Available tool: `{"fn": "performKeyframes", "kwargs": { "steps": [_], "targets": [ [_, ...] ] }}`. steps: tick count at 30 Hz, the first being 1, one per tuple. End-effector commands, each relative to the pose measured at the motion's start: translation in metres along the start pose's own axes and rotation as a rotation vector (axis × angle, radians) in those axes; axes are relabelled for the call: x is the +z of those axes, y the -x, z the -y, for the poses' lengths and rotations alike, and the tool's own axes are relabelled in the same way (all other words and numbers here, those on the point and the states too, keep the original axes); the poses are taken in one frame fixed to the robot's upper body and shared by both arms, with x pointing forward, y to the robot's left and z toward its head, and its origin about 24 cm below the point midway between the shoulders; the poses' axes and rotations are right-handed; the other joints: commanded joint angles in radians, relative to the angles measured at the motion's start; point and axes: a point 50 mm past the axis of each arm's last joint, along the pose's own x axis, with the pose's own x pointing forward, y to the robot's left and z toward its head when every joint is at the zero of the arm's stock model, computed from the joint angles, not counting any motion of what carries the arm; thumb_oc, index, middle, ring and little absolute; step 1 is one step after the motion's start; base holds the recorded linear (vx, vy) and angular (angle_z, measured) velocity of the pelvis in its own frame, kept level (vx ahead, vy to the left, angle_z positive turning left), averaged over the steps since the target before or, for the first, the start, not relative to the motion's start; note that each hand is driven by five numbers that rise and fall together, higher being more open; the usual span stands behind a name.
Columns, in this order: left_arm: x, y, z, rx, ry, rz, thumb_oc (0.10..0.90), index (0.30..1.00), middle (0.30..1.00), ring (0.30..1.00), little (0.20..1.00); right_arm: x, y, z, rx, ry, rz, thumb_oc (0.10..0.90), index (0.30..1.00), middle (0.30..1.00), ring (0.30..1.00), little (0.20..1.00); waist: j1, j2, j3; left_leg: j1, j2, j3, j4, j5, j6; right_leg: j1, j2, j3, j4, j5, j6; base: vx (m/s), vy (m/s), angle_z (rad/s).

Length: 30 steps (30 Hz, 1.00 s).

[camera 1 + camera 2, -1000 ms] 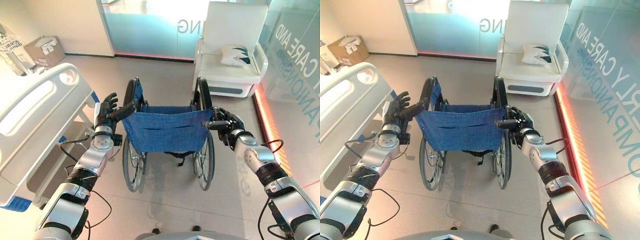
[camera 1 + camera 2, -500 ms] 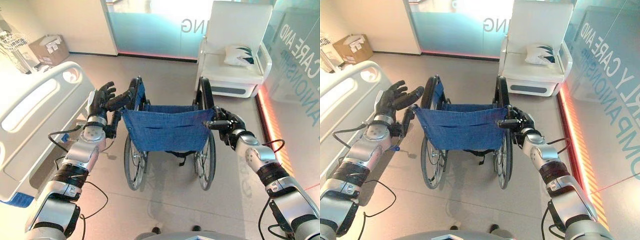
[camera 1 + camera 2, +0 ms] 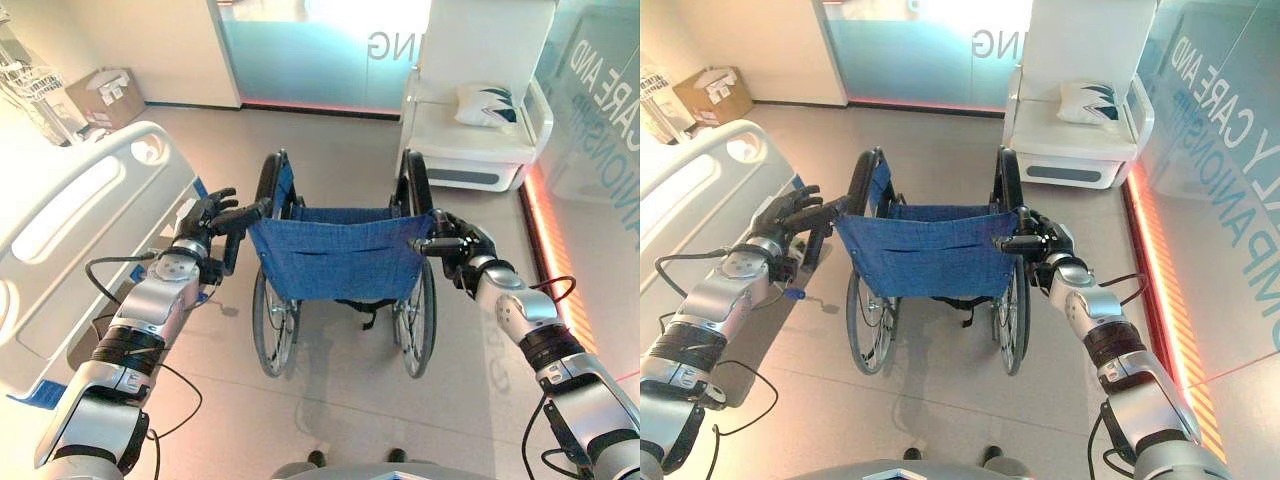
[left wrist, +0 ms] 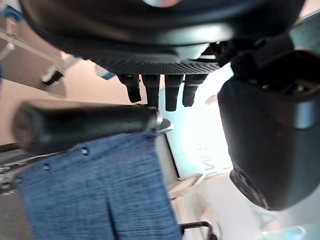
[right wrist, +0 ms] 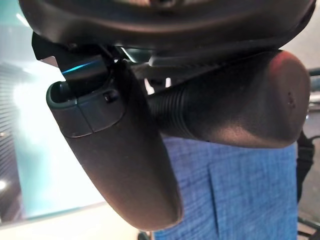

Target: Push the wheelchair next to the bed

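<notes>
The blue cloth back (image 3: 338, 260) is stretched out between the push handles, so the wheelchair (image 3: 345, 214) will stay unfolded while it rolls and turns as I push.
The wheelchair (image 3: 335, 255), black-framed with a blue cloth back, stands in mid-floor with its back toward me. My right hand (image 3: 462, 245) is open at the right push handle (image 5: 235, 110), its thumb (image 5: 120, 150) lying across the grip. My left hand (image 3: 205, 215) is open at the left push handle (image 4: 85, 125). Its straight fingers (image 4: 150, 92) reach over the bar, the thumb (image 4: 270, 140) stands apart, and nothing is clasped. The bed (image 3: 80, 210), white with a rounded end board, lies to the wheelchair's left.
A white armchair (image 3: 470, 130) with a patterned pillow stands at the back right, against a glass wall. A cardboard box (image 3: 100, 95) sits at the back left. Bare floor lies between the bed and the wheelchair.
My left hand has shifted slightly at the left handle, fingers still straight. The right hand has stayed open.
</notes>
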Motion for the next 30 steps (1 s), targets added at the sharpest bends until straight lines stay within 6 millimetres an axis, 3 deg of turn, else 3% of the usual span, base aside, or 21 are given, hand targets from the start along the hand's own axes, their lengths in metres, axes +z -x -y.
{"fn": "performKeyframes", "kwargs": {
  "steps": [1, 10, 21, 30],
  "targets": [
    [0.065, -0.005, -0.028, 0.093, -0.115, 0.207, 0.800, 0.900, 0.900, 0.900, 0.900, 0.044, 0.004, -0.010, 0.072, -0.027, 0.175, 0.800, 0.900, 0.900, 0.900, 0.900, 0.018, -0.022, -0.061, -0.007, -0.078, 0.068, 0.003, -0.066, 0.000, 0.029, 0.000, -0.004, 0.020, -0.046, 0.034, 0.00, 0.000, 0.00],
    [0.063, -0.010, -0.036, 0.210, -0.328, 0.188, 0.800, 0.900, 0.900, 0.900, 0.900, 0.040, 0.004, -0.014, 0.087, -0.031, 0.158, 0.800, 0.900, 0.900, 0.900, 0.900, 0.005, -0.024, -0.056, -0.006, -0.078, 0.077, 0.003, -0.065, -0.001, 0.025, 0.003, 0.005, 0.019, -0.042, 0.034, 0.00, 0.000, 0.00],
    [0.052, -0.017, -0.006, 0.130, -0.304, 0.121, 0.800, 0.900, 0.900, 0.900, 0.900, 0.030, 0.003, -0.021, 0.103, -0.037, 0.143, 0.800, 0.900, 0.900, 0.900, 0.900, -0.011, -0.025, -0.051, -0.006, -0.078, 0.086, 0.003, -0.065, 0.001, 0.019, 0.005, 0.017, 0.020, -0.036, 0.035, 0.00, 0.000, 0.00],
    [0.049, -0.022, -0.006, 0.186, -0.302, 0.086, 0.800, 0.900, 0.900, 0.900, 0.900, 0.033, 0.003, -0.028, 0.112, -0.029, 0.146, 0.800, 0.900, 0.900, 0.900, 0.900, -0.023, -0.025, -0.049, -0.006, -0.078, 0.096, 0.003, -0.065, 0.000, 0.016, 0.004, 0.023, 0.019, -0.033, 0.038, 0.00, 0.000, 0.00]
  ]
}}
